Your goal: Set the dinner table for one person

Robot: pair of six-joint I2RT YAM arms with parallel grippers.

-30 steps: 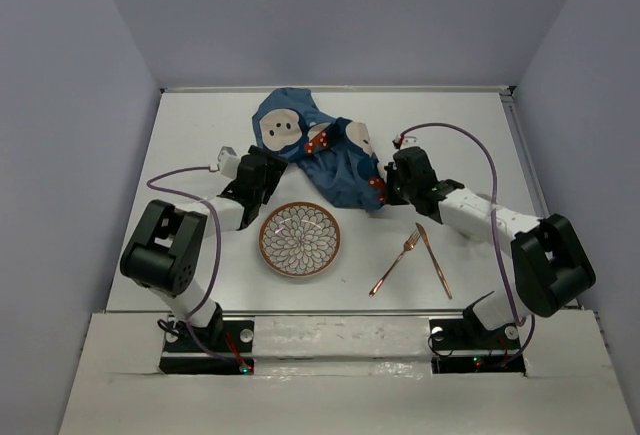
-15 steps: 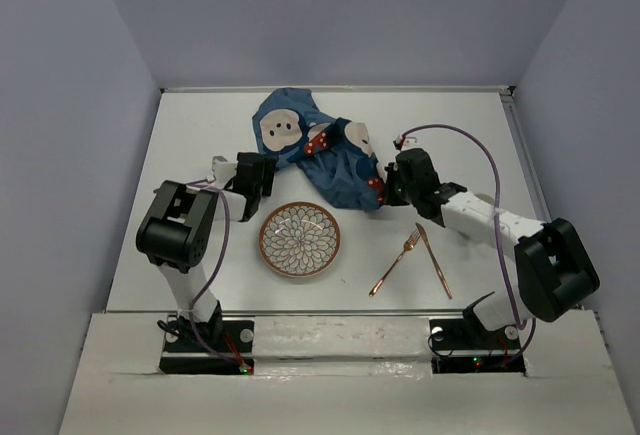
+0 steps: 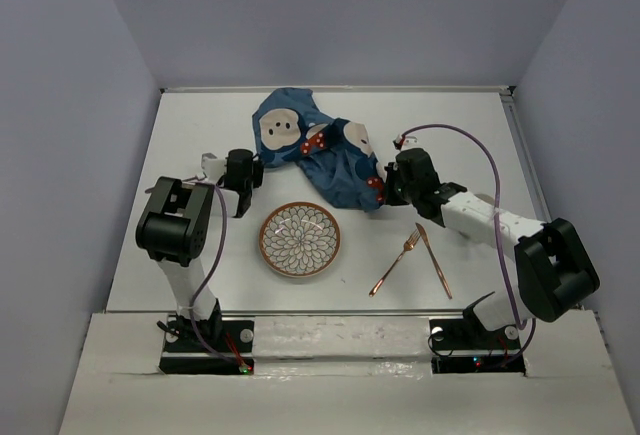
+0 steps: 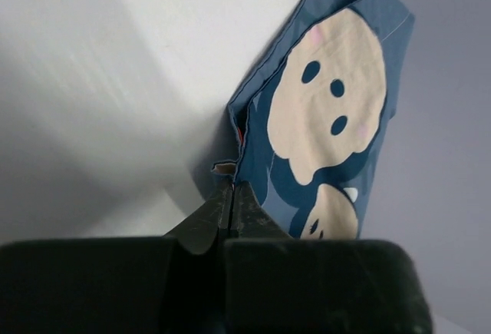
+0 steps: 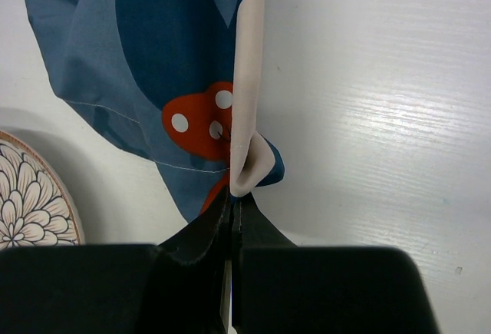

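The mat lies crumpled and slack (image 3: 322, 143) behind the plate, so next my left gripper draws the mat's lower corner (image 4: 225, 168) away from my right gripper before both lift it.
On the white dinner table (image 3: 190, 125) lies a crumpled dark blue cloth mat (image 3: 320, 160) printed with pale cartoon faces. My left gripper (image 3: 258, 168) is at the mat's left edge. In the left wrist view that gripper (image 4: 230, 190) is shut, its tips pinching the lower corner of the mat (image 4: 330, 104). My right gripper (image 3: 382, 189) holds the mat's right corner. In the right wrist view it (image 5: 232, 196) is shut on a pale fold of the mat (image 5: 169, 34).
A round flower-patterned plate (image 3: 300, 240) sits in front of the mat, between the two arms; its rim (image 5: 31, 196) shows in the right wrist view. A copper fork (image 3: 397, 263) and knife (image 3: 434, 261) lie to the plate's right. Grey walls enclose the table.
My left gripper moved left along the mat's edge and went from wide open to shut on the corner. The left elbow swung in. The right gripper stayed shut on the mat.
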